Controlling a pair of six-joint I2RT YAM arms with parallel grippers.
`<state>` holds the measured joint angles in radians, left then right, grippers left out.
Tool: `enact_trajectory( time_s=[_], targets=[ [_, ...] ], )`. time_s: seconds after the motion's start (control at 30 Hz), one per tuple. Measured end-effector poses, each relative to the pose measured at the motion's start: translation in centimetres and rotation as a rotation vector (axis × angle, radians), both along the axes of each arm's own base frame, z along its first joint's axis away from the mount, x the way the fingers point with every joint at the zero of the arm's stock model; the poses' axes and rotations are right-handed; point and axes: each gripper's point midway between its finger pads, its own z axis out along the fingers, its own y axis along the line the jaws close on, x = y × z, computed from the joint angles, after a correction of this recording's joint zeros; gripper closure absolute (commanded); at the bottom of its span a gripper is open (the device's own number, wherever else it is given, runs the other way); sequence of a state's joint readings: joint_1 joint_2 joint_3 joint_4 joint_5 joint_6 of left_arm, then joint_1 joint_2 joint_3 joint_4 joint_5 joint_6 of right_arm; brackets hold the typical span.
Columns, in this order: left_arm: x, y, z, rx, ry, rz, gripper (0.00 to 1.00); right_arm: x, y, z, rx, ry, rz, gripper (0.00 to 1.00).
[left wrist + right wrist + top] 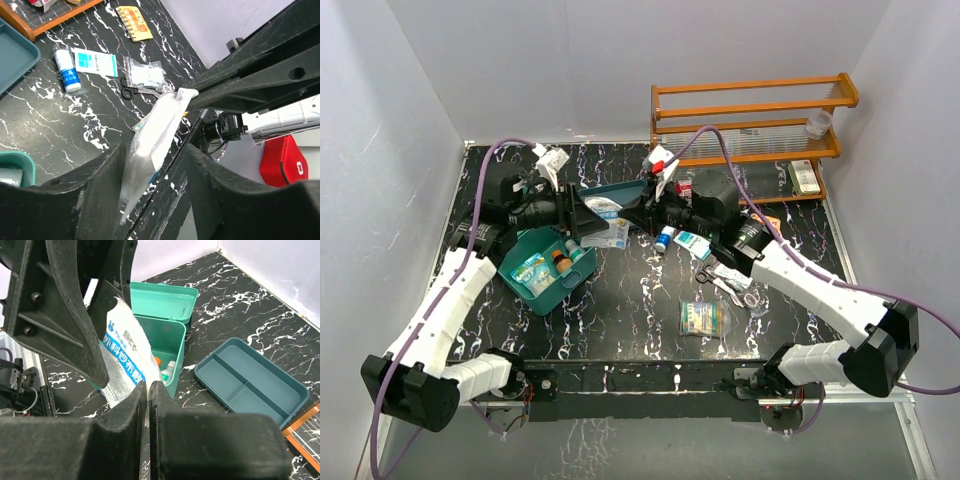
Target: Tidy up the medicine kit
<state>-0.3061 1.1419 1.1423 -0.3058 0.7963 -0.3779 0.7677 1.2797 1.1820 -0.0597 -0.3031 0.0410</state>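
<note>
My right gripper is pinching the gauze packet, and the kit (548, 270) is near my left gripper. Next, my left gripper takes the packet (610, 232) and puts it inside the kit.
The medicine kit (545, 268) is a teal-green box standing open at the left, with small bottles and a packet inside; the right wrist view shows the kit (172, 337) with its lid back. Above the table, between kit and tray, hangs a white gauze packet (610, 232) with blue print. My right gripper (148, 385) is shut on the packet's (122, 355) edge. My left gripper (155, 155) straddles the packet's (160, 125) other end, its jaws apart with the plastic lying against one finger (107, 180). The two grippers meet tip to tip, left (592, 226) and right (626, 222).
A darker divided tray (250, 385) lies behind the packet, the same tray (620, 192) near the orange rack (750, 125). On the table lie a white bottle (65, 70) with a blue label, a flat box (95, 62), scissors (135, 91), a small bag (144, 76) and a swab packet (703, 317).
</note>
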Motion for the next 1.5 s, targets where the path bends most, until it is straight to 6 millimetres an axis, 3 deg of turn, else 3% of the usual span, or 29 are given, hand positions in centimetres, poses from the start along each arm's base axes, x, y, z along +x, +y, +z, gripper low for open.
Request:
enact_trajectory(
  time_s=[0.33, 0.37, 0.43, 0.53, 0.67, 0.87, 1.1, 1.23, 1.5],
  targets=[
    [-0.2, 1.5, 0.6, 0.006, -0.040, 0.054, 0.90, 0.7, 0.1, -0.2, 0.030, 0.035, 0.027, 0.99],
    [-0.3, 1.5, 0.7, 0.006, -0.046, 0.059, 0.94, 0.8, 0.1, -0.3, 0.033, 0.040, 0.027, 0.95],
    [-0.3, 1.7, 0.6, 0.010, -0.052, 0.070, 0.98, 0.8, 0.2, -0.5, 0.037, 0.056, 0.024, 0.77],
    [0.2, 1.9, 0.3, 0.021, -0.048, 0.099, 1.00, 1.3, 0.1, -0.6, 0.050, 0.083, -0.005, 0.57],
    [1.3, 2.8, -0.8, 0.055, -0.022, 0.189, 1.00, 2.9, -0.9, -0.7, 0.068, 0.107, -0.121, 0.44],
    [3.4, 6.5, -4.4, 0.192, 0.136, 0.490, 1.00, 5.2, -2.9, -2.9, 0.070, 0.161, -0.319, 0.42],
    [3.1, 12.6, -8.3, 0.354, 0.337, 0.881, 1.00, 5.3, -3.7, -5.8, 0.065, 0.256, -0.381, 0.42],
    [2.7, 14.3, -9.2, 0.360, 0.398, 1.008, 1.00, 5.1, -3.6, -6.7, 0.068, 0.299, -0.389, 0.42],
    [2.4, 15.9, -12.1, 0.324, 0.504, 1.121, 1.00, 4.8, -3.5, -10.1, 0.030, 0.400, -0.404, 0.42]
  ],
)
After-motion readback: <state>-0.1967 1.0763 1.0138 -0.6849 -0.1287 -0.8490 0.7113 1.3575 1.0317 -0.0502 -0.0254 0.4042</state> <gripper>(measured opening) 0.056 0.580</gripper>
